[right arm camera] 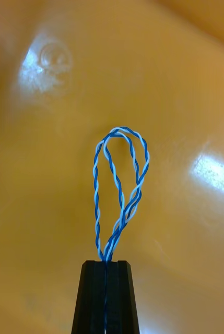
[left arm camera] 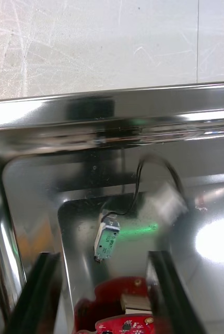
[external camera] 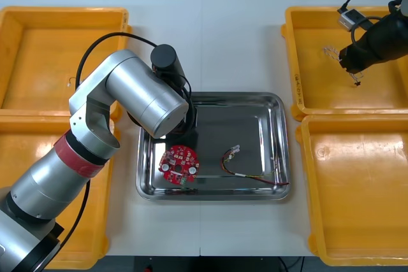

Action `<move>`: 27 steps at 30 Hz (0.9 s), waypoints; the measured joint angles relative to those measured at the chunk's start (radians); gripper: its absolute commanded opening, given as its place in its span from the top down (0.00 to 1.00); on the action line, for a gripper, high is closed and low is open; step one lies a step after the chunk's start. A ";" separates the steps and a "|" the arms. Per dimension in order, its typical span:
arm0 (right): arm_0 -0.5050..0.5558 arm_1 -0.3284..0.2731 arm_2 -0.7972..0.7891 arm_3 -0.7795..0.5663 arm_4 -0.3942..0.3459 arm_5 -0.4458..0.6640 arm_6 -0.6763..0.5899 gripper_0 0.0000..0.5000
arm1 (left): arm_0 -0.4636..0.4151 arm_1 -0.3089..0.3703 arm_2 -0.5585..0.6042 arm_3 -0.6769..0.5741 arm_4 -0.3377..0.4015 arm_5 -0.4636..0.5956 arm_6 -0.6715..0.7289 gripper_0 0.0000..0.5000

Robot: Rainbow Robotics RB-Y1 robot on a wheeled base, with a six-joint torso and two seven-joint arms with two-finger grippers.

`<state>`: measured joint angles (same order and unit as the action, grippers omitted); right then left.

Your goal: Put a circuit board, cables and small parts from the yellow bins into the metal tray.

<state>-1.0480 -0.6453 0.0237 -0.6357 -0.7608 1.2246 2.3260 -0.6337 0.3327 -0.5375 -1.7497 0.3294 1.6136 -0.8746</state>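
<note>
The small metal part will pull its wire along when I lift it, because a thin dark wire curls in the yellow bin.
My right gripper is shut on a twisted blue and white cable, whose loop stands out past the fingertips above the orange bin floor. In the front view that gripper is over the upper right yellow bin. My left gripper is open, low inside the metal tray, just above a round red circuit board. A black cable with a small plug lies beyond its fingers. In the front view the board lies in the tray's front left, beside a red and yellow cable.
The left arm's bulk covers the tray's left rear corner. Two yellow bins stand at the left and another at the lower right. A tiny part lies in the upper left bin.
</note>
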 measured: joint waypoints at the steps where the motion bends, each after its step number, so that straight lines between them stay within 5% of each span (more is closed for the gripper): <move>1: 0.000 0.000 -0.011 -0.011 0.016 0.021 0.000 1.00 | 0.000 0.000 0.000 0.000 0.000 0.000 0.000 0.00; 18: 0.002 0.000 -0.184 -0.231 0.191 0.379 -0.004 1.00 | 0.000 0.006 0.004 -0.008 0.005 0.007 0.000 0.00; 27: 0.002 0.000 -0.216 -0.388 0.248 0.574 -0.038 1.00 | -0.025 0.025 0.104 -0.089 0.090 0.198 0.000 0.00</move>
<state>-1.0458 -0.6453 -0.1922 -1.0237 -0.5123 1.7984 2.2877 -0.6587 0.3578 -0.4331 -1.8388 0.4190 1.8117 -0.8746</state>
